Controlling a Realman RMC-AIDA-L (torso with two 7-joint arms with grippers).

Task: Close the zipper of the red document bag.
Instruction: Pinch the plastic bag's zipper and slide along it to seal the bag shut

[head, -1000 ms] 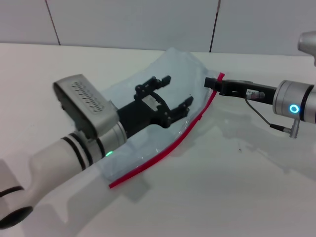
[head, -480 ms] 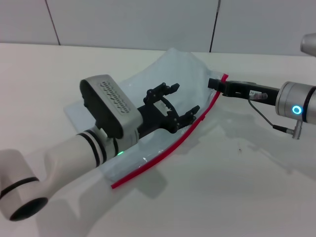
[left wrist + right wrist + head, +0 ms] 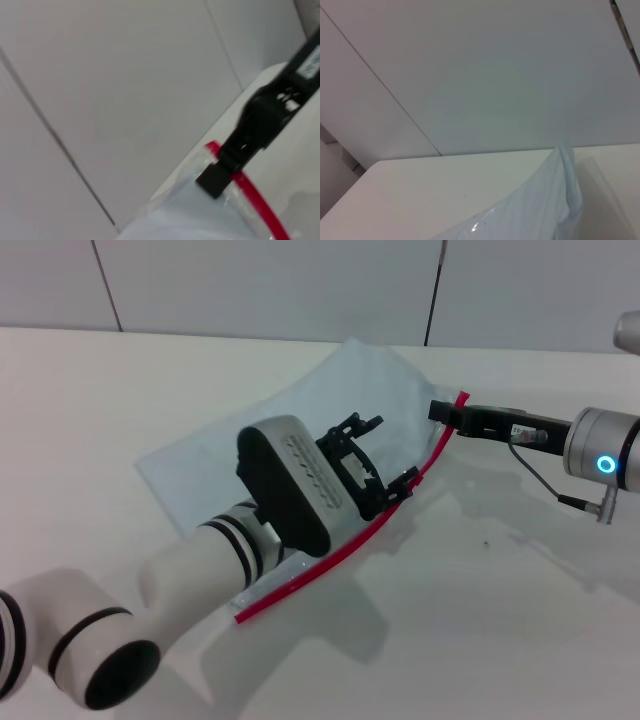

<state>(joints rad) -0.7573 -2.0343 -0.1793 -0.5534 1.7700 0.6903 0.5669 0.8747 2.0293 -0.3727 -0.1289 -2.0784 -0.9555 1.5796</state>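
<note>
Next, my left gripper pulls back and closes both fingers around the zipper's red strip [image 3: 386,516], because one of its fingers lies over the zipper's middle [image 3: 422,474].
The red document bag [image 3: 250,440] is a pale blue translucent pouch lying on the white table, with its far end lifted. The zipper [image 3: 330,555] is a red strip running along its right-hand long edge. In the head view my left gripper [image 3: 392,450] hovers open over the bag, right beside the zipper's middle. My right gripper [image 3: 447,412] is shut on the zipper's far end. The left wrist view shows that right gripper [image 3: 218,176] clamped on the zipper [image 3: 257,200] at the bag's [image 3: 190,217] corner. The right wrist view shows only the bag's [image 3: 540,205] raised edge.
The white table [image 3: 500,620] stretches out in front and to the right of the bag. A pale panelled wall [image 3: 270,285] stands behind the table. A thin cable [image 3: 540,480] hangs under my right wrist.
My left arm has swung forward and right across the bag, bringing its open gripper close to the red zipper. My right gripper has shifted slightly right, still holding the zipper's end.
</note>
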